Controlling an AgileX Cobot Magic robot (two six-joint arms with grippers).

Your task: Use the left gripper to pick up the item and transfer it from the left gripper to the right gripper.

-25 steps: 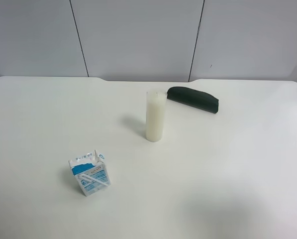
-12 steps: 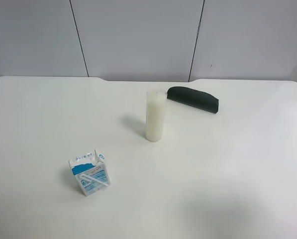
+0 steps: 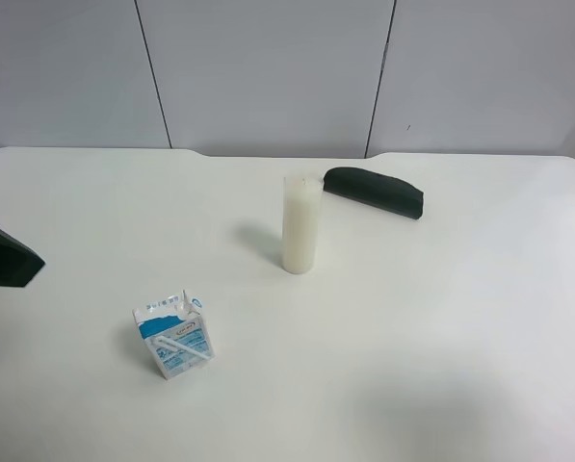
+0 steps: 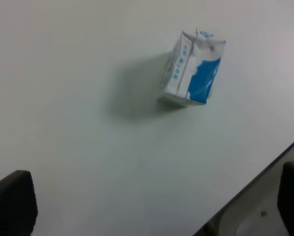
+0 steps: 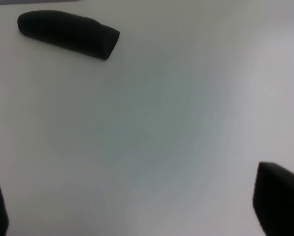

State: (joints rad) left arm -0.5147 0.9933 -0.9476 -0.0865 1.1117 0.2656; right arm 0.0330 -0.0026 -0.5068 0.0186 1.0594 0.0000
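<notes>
The carton (image 3: 175,337) is standing upright and clear of the white cylinder, so my left gripper should stay open and keep moving in until its fingers are on both sides of the carton's upper half (image 3: 169,319).
The item, a small white carton with light-blue print (image 3: 174,334), stands on the white table (image 3: 441,318) at the front left, with its straw on the near side. It also shows in the left wrist view (image 4: 192,69), ahead of my left gripper (image 4: 151,206), which is open, empty and well apart from it. A black part of the arm at the exterior high view's left (image 3: 3,260) pokes in at the edge, left of and behind the carton. My right gripper (image 5: 137,211) is open and empty above bare table; it is out of the exterior high view.
A taller white cylinder (image 3: 301,223) stands upright mid-table. A dark green pouch (image 3: 375,192) lies behind it to the right and also shows in the right wrist view (image 5: 68,32). The table's edge (image 4: 265,169) runs close by the carton.
A black part of an arm has come into the exterior high view at its left edge. The carton, cylinder and pouch have not moved.
</notes>
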